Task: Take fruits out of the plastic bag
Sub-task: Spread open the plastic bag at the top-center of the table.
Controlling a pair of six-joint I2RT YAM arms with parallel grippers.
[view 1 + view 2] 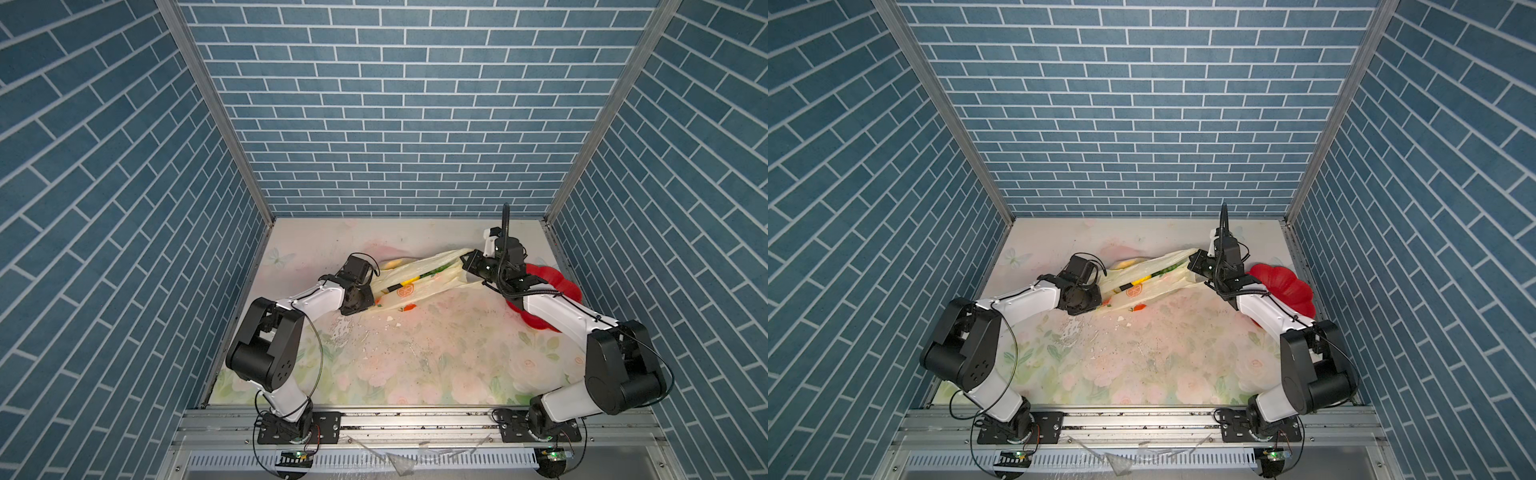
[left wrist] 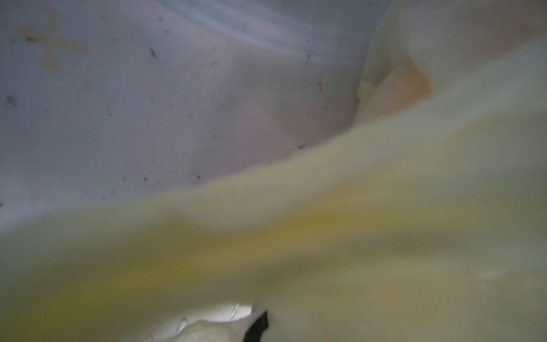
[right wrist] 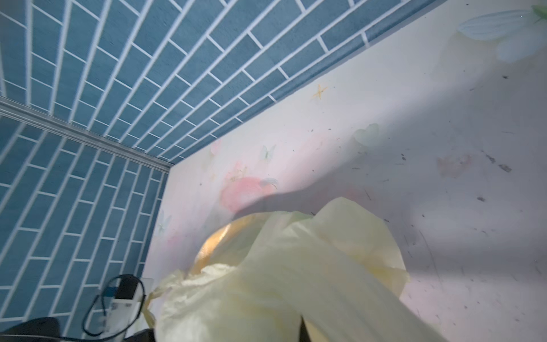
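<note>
The plastic bag has a narrow, slanting slit for an opening over the fruits, so its raised end should be brought down toward the front by the robot's right gripper to spread the opening apart.
The plastic bag is pale yellow with orange-slice prints and is stretched across the back of the table between my two grippers. Black, yellow and green produce inside shows through its narrow open mouth. My left gripper is shut on the bag's left end, low by the table. My right gripper is shut on the right end and holds it raised. In both wrist views the bag drapes over the jaws and hides them.
A red flower-shaped plate lies at the right edge, partly under my right arm. Small white scraps lie on the floral tablecloth in front of the bag. Blue brick walls close in the back and both sides.
</note>
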